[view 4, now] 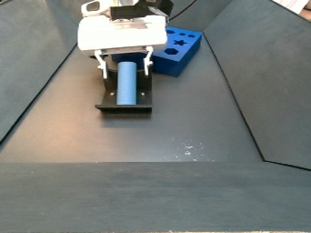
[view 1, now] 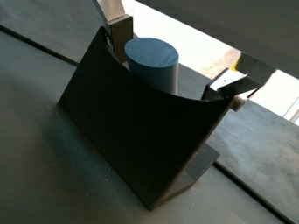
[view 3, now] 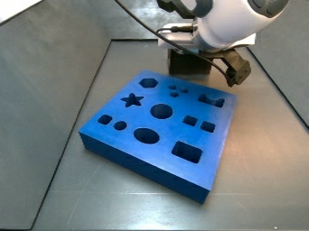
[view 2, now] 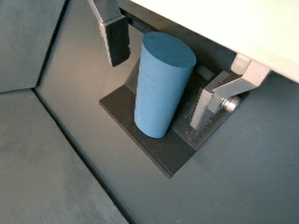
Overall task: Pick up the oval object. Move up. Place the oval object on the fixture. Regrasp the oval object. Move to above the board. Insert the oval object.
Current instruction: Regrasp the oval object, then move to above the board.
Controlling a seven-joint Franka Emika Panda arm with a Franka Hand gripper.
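The curved notch [view 1: 159, 90] is open at the top. The oval object [view 1: 153, 58] will slide up freely when I lift, and the fixture should stay behind.
The oval object [view 2: 162, 83], a smooth light blue peg, leans in the curved notch of the dark fixture [view 2: 146, 147], its lower end on the base plate. In a wrist view its oval top [view 1: 152, 54] rises above the fixture wall [view 1: 128, 127]. My gripper [view 2: 163, 68] straddles the peg, open, with a gap between each finger and the peg. A side view shows the gripper [view 4: 124, 64] over the peg [view 4: 125, 82] and fixture [view 4: 123, 108]. The blue board [view 3: 157, 126] with its cut-outs lies in front of the fixture [view 3: 183, 63]; the peg is hidden there.
Dark sloping walls [view 4: 43, 82] enclose the grey floor. The board [view 4: 180, 50] sits close beside the fixture, just behind the gripper body [view 4: 122, 35]. The robot's white wrist [view 3: 229, 23] hangs over the fixture.
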